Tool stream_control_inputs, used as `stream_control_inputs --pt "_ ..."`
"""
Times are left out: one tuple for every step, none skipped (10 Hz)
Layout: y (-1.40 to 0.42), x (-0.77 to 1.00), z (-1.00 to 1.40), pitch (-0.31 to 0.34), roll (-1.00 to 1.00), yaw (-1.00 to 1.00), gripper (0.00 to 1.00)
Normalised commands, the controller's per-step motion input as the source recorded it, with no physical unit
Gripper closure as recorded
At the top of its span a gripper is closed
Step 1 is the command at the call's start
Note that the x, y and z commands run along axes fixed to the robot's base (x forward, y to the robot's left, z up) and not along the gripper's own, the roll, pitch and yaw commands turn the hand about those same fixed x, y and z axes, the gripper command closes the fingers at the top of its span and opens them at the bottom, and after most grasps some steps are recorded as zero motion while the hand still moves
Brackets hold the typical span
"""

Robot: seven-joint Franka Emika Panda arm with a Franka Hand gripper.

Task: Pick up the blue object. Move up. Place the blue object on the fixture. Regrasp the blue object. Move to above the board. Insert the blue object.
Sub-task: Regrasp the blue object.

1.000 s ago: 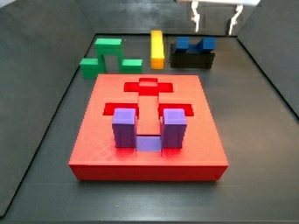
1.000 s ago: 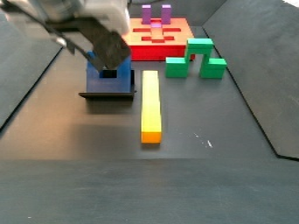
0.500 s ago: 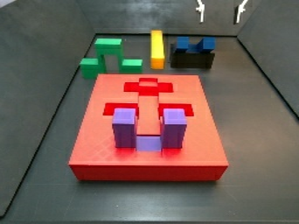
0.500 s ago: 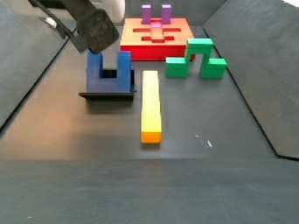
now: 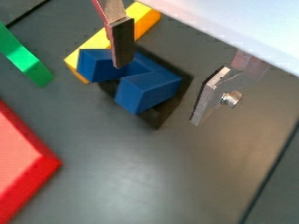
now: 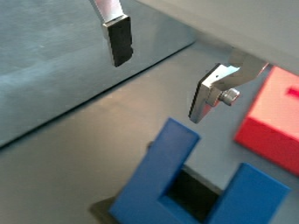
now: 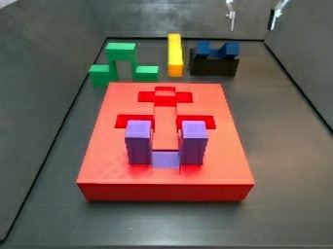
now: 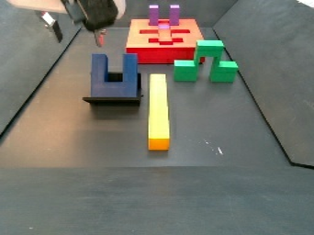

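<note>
The whole blue object [image 7: 229, 50] will come up together and leave the fixture behind when the gripper lifts one prong, since a low blue bridge [image 5: 139, 66] joins the blue object's prongs.
The blue object [image 7: 217, 48] stands prongs-up on the black fixture [image 7: 215, 67] at the back of the floor, beside the yellow bar. My gripper [image 7: 254, 15] hangs well above it, open, with nothing between its fingers. In both wrist views the blue object [image 5: 142, 84] [image 6: 193, 182] sits below the spread jaws of the gripper [image 5: 166, 70] [image 6: 163, 68], apart from both plates. In a side view the gripper [image 8: 76, 30] is up and back from the blue object [image 8: 114, 73]. The red board [image 7: 166, 131] lies in front, with a purple piece [image 7: 166, 144] seated in it.
A yellow bar [image 7: 174, 53] lies beside the fixture [image 8: 113, 98]. A green block [image 7: 120, 60] stands beyond the bar, near the board's back corner. Dark walls close in the floor on both sides. The red board's edge [image 6: 271, 118] shows in a wrist view.
The gripper has moved sideways above the blue object, to the right in the first side view, still open. The blue object stays on the fixture, unmoved.
</note>
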Motion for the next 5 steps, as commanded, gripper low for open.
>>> stream_control_inputs --pt "-0.09 0.21 -0.11 -0.014 1.00 0.28 0.00" --pt "-0.11 0.15 -0.13 -0.017 1.00 0.28 0.00" --pt "-0.17 0.17 -0.11 -0.029 1.00 0.35 0.00" --pt "-0.15 0.14 -0.04 -0.020 1.00 0.38 0.00" --pt "-0.10 0.10 -0.01 0.000 1.00 0.41 0.00"
